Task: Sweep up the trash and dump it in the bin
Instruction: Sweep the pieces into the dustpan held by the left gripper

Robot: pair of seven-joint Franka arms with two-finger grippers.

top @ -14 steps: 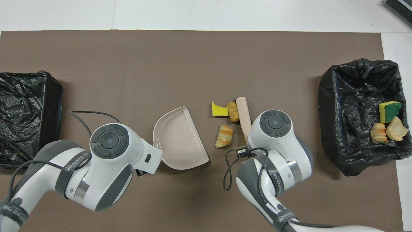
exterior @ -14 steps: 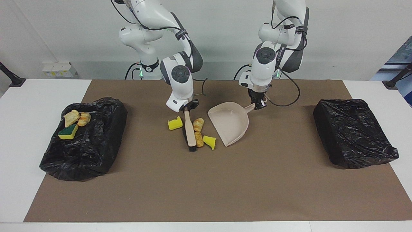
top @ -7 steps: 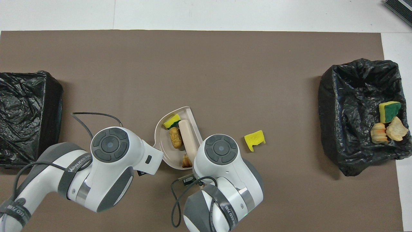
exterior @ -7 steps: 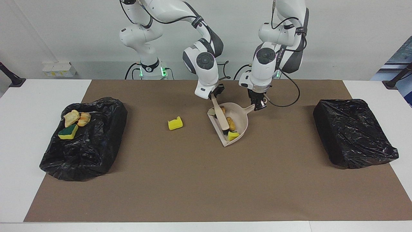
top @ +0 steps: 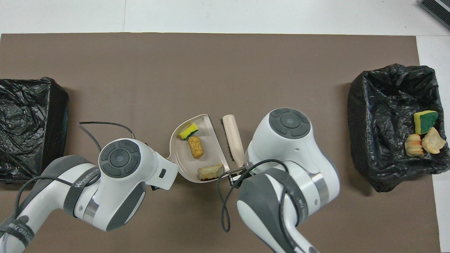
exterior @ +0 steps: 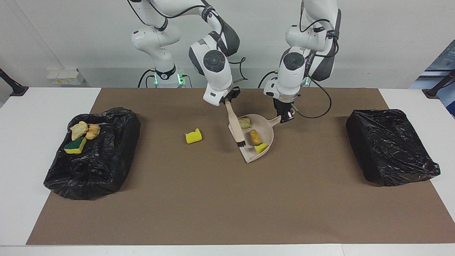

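One yellow sponge scrap (exterior: pixel 194 136) is behind the brush and outside the dustpan, so my right gripper should move the brush to the scrap's far side (exterior: pixel 181 138) and sweep the scrap into the dustpan.
My left gripper (exterior: pixel 284 116) is shut on the handle of the beige dustpan (exterior: pixel 266 131), which rests on the brown mat. In the dustpan (top: pixel 179 155) lie three bits of trash: a green-backed yellow sponge scrap (exterior: pixel 262 148) (top: pixel 188 131) and two bread-like lumps (exterior: pixel 254 137) (exterior: pixel 244 123). My right gripper (exterior: pixel 227 99) is shut on the brush (exterior: pixel 234 122) (top: pixel 233 138), which hangs tilted at the dustpan's open mouth. One yellow sponge scrap (exterior: pixel 193 136) lies on the mat toward the right arm's end; my right arm hides it in the overhead view.
A black-bagged bin (exterior: pixel 106 156) (top: pixel 383 116) at the right arm's end holds a green-backed sponge (exterior: pixel 75 145) and two pale lumps (exterior: pixel 85 130). A second black-bagged bin (exterior: pixel 391 145) (top: pixel 28 123) stands at the left arm's end.
My right gripper swept three bits into the dustpan with the brush, then drew the brush back up to the pan's mouth. One yellow scrap stayed on the mat. The left gripper held still.
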